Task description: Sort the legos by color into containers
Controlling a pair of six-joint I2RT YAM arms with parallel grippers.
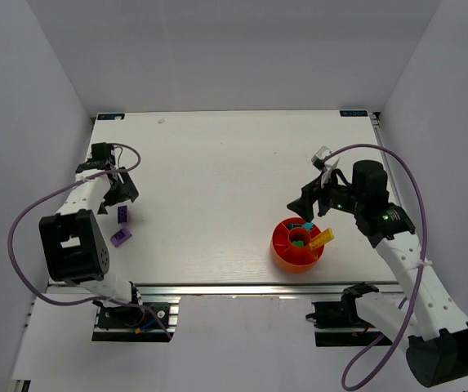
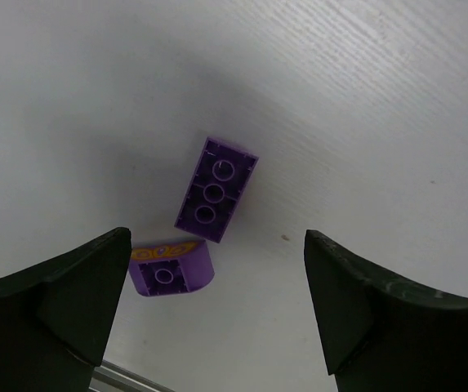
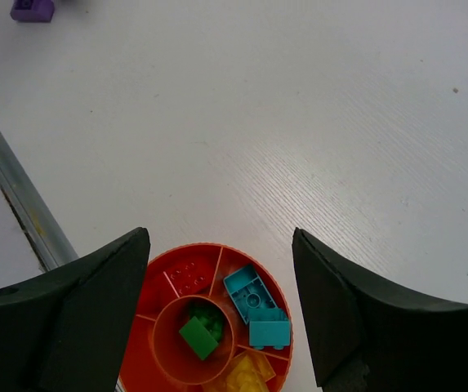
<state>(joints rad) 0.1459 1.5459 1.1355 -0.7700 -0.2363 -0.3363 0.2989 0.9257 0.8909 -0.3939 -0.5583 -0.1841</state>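
I should move my right gripper outward and to the right, because it crowds the orange-red tray point(image 1: 286, 249), while my left gripper brings the long purple brick point(image 1: 122, 214) over to the tray.
Two purple legos lie on the white table at the left: a long brick point(image 2: 216, 189) point(image 1: 124, 214) with its underside up, and a smaller curved one point(image 2: 171, 268) point(image 1: 120, 237) with an orange print. My left gripper point(image 2: 216, 249) point(image 1: 124, 194) hovers over them, open and holding nothing. The containers are one round orange-red tray point(image 3: 276, 287) point(image 1: 279, 248). It holds a red lego point(image 3: 186, 276), two cyan legos point(image 3: 254, 296), green legos point(image 3: 201, 335) in the central cup and yellow ones point(image 3: 246, 376) point(image 1: 322, 238). My right gripper point(image 3: 220, 238) point(image 1: 309, 209) stands open above the tray, empty.
An aluminium rail point(image 3: 17, 200) runs along the table's near edge, close to the tray. The curved purple lego point(image 3: 32, 8) shows far off in the right wrist view. White walls enclose the table on three sides.
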